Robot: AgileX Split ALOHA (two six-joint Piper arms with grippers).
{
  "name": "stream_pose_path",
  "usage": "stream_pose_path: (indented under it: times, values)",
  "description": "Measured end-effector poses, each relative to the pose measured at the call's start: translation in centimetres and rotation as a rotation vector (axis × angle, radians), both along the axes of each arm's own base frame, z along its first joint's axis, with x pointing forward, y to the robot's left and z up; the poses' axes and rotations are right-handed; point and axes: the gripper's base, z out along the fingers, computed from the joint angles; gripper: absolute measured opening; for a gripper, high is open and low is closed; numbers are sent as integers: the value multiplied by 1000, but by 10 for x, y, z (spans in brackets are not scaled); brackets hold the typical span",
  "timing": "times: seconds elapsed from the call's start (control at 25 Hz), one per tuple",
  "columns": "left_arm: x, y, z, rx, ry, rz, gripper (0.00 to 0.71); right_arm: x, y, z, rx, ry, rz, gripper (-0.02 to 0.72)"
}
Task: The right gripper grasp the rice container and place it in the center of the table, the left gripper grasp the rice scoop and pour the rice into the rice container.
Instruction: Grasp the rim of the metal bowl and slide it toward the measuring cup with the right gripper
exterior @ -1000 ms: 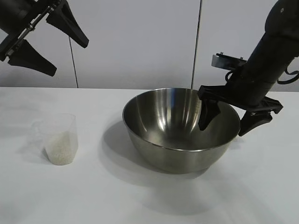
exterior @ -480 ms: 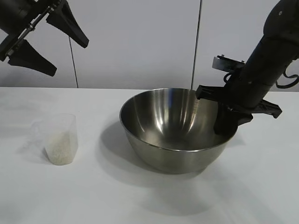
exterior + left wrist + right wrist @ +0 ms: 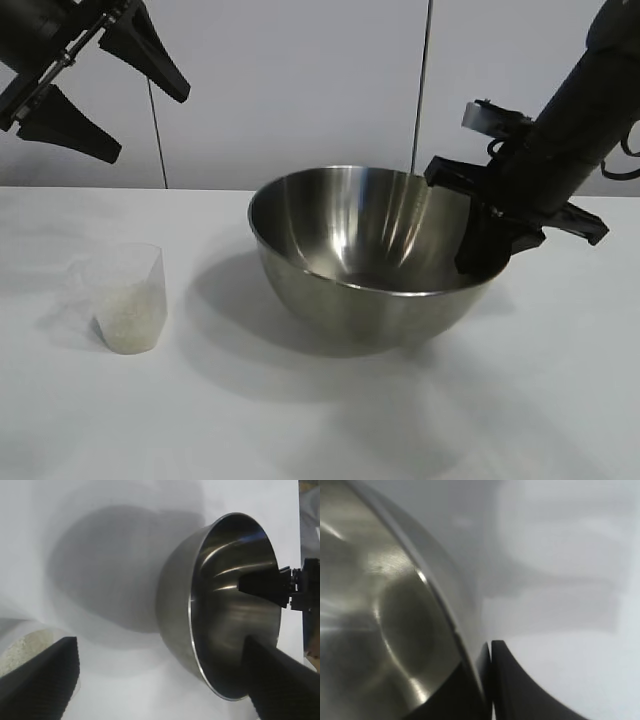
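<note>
I expect the rice (image 3: pixel 130 318) to flow out almost completely when I pour, because it lies loose and grainy below the rice scoop's wide opening (image 3: pixel 128 263).
The rice container (image 3: pixel 350 250), a large shiny steel bowl, sits right of the middle of the white table (image 3: pixel 300 430). My right gripper (image 3: pixel 487 262) is shut on its right rim, one finger inside the wall and one outside (image 3: pixel 520 690); the rim (image 3: pixel 445 615) runs down between them to the right gripper (image 3: pixel 490 650). The bowl looks tilted and slightly raised. The rice scoop (image 3: pixel 128 298), a clear plastic cup, stands at the left with rice (image 3: pixel 130 318) in its lower half. My left gripper (image 3: pixel 150 127) hangs open high above the scoop. In the left wrist view the left gripper (image 3: pixel 159 645) spans the bowl (image 3: pixel 200 595) and the scoop (image 3: pixel 25 647).
A pale wall with a dark vertical seam (image 3: pixel 425 90) stands behind the table. Bare table lies between the scoop and the bowl and along the front edge.
My right gripper has shut on the bowl's right rim. The bowl has shifted left and risen a little, its rim now higher. The left arm has not moved.
</note>
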Motion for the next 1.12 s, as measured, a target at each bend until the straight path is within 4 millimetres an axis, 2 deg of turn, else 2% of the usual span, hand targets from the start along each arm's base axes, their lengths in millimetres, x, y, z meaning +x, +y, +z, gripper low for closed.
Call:
stream_pose_path:
  times: [0.08, 0.28, 0.4, 0.72, 1.0, 1.08, 1.12]
  values:
    - [0, 0, 0, 0, 0, 0, 630, -3, 7, 4, 14, -2, 21, 11]
    - [0, 0, 0, 0, 0, 0, 630, -15, 52, 4, -5, -12, 146, 11]
    - [0, 0, 0, 0, 0, 0, 630, -20, 68, 0, -32, -19, 171, 11]
    - [0, 0, 0, 0, 0, 0, 630, -16, 68, -27, -86, 28, 171, 11]
    - [0, 0, 0, 0, 0, 0, 630, -13, 68, -32, -89, 21, 153, 10]
    - [0, 0, 0, 0, 0, 0, 630, -13, 69, -32, -88, 24, 152, 34]
    - [0, 0, 0, 0, 0, 0, 630, -13, 69, -31, -86, 28, 152, 74]
